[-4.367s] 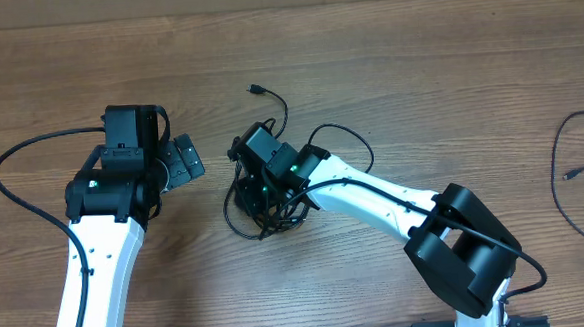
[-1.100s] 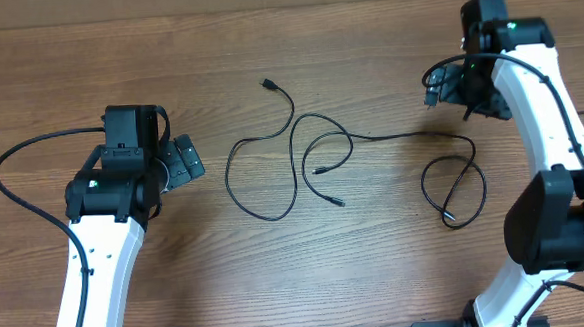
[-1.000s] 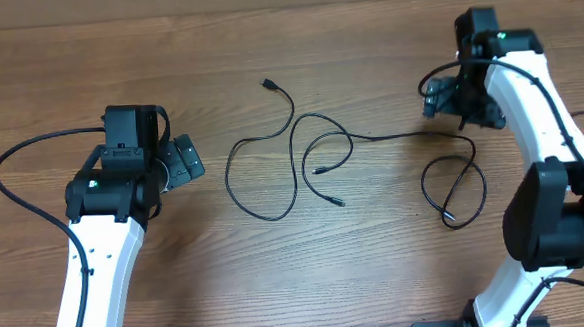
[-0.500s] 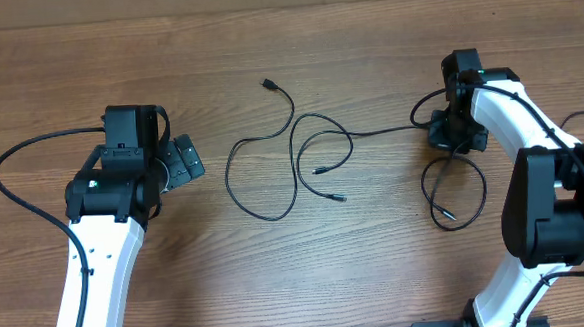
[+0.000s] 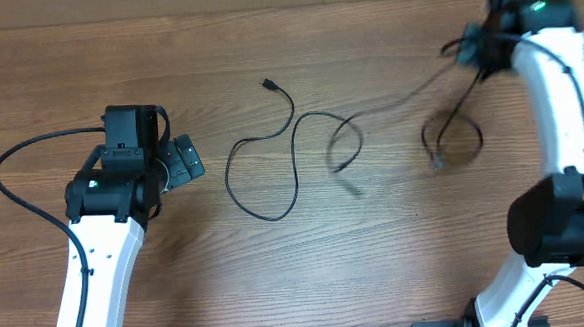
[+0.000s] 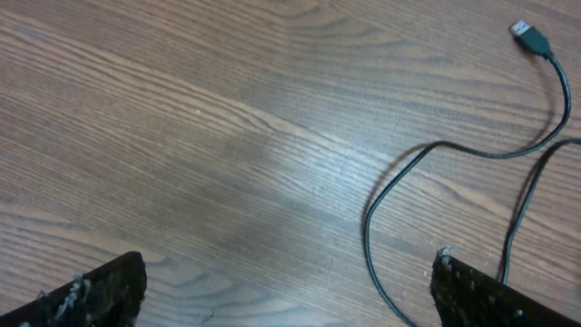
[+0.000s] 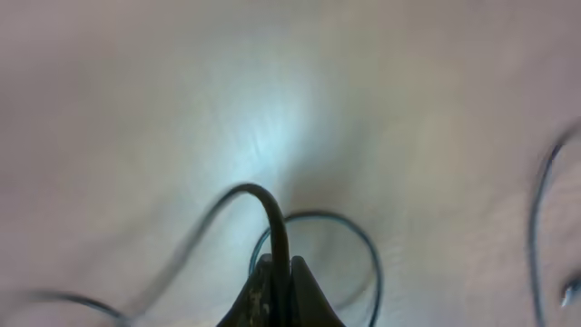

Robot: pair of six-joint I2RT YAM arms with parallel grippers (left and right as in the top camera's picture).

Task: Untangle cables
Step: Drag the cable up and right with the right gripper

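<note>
The S-curve cable's loop (image 5: 357,132) trails upward to the second cable (image 5: 452,121) in my right gripper, so next I raise the second cable high and clear before I put it aside.
One thin black cable (image 5: 229,177) lies on the wooden table in a long S-curve, with a plug (image 5: 267,85) at its far end. The left wrist view shows a stretch of this cable (image 6: 370,218) and its silver-tipped plug (image 6: 530,34). My left gripper (image 5: 179,161) hovers open just left of it, its jaws (image 6: 290,295) wide apart over bare wood. My right gripper (image 5: 474,52) is up at the far right, shut on the second cable (image 7: 275,222). That cable hangs blurred below the gripper, and its loop and free end (image 5: 434,162) dangle over the table.
The left arm's thick black wire (image 5: 12,163) loops out over the table at the far left. The right arm (image 5: 560,119) runs along the right side of the table.
My right gripper dropped onto the second cable, shut on it and rose toward the far right. The cable came up with it and slid away from the first. The left arm stayed still.
</note>
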